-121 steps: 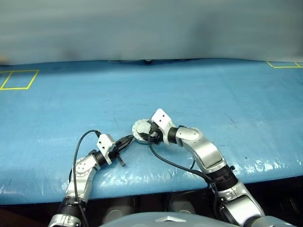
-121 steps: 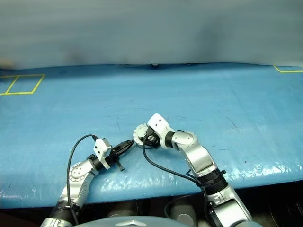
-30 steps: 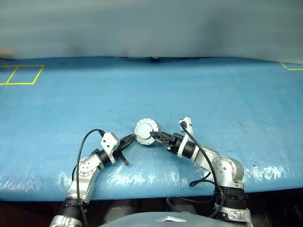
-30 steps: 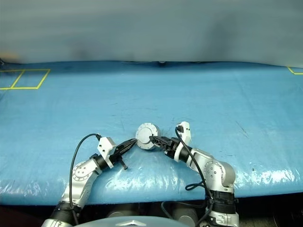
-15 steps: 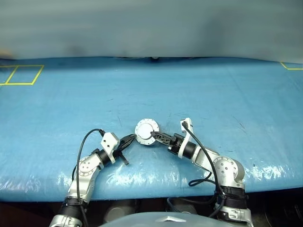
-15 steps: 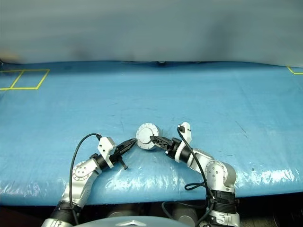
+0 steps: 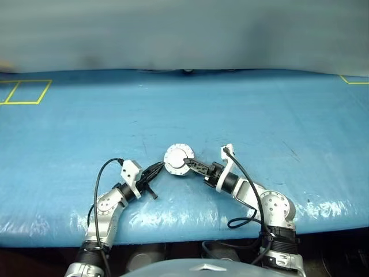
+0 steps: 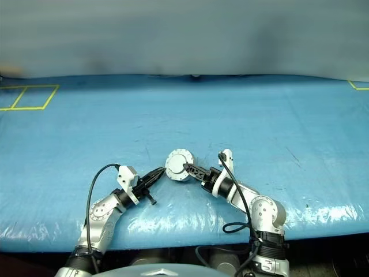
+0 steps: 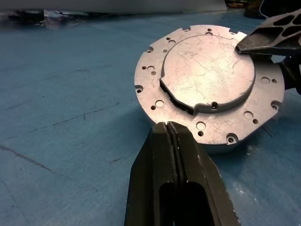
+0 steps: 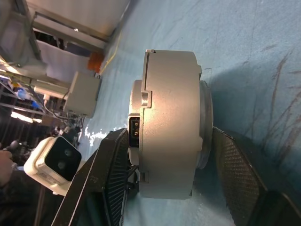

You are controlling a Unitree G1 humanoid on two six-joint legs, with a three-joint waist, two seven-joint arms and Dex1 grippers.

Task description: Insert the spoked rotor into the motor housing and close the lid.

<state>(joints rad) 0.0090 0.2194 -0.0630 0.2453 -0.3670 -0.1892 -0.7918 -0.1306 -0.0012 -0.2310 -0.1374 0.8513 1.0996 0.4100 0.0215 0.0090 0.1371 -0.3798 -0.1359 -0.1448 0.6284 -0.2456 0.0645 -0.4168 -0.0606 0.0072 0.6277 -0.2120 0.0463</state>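
Next, I open my left gripper's shut fingers around the lid and bottom side [image 7: 175,157] and take the motor housing from my right gripper, because those fingers only touch the motor housing's rim [image 7: 168,165].
The motor housing [image 7: 177,159] is a round grey metal drum near the front middle of the blue table. The lid [image 9: 207,70] lies flat on top of it, plain matte grey face up, with small holes around its rim. The spoked rotor is hidden. My right gripper [image 7: 185,163] reaches in level from the right and is shut on the housing, one finger [image 10: 110,174] on the lid's top and the other against its underside. My left gripper [image 9: 167,125] is shut and empty, its tip at the housing's left rim [image 7: 162,168].
The blue sheet [image 7: 259,115] covers the whole table. Yellow tape squares mark the far left [image 7: 23,92] and the far right corner [image 7: 353,79]. Black cables loop from both wrists near the table's front edge [image 7: 184,222].
Four seconds ago my right gripper stood over the housing with the wrist raised; now it reaches in level from the right. In the last second both wrists rolled slightly; the housing stayed put.
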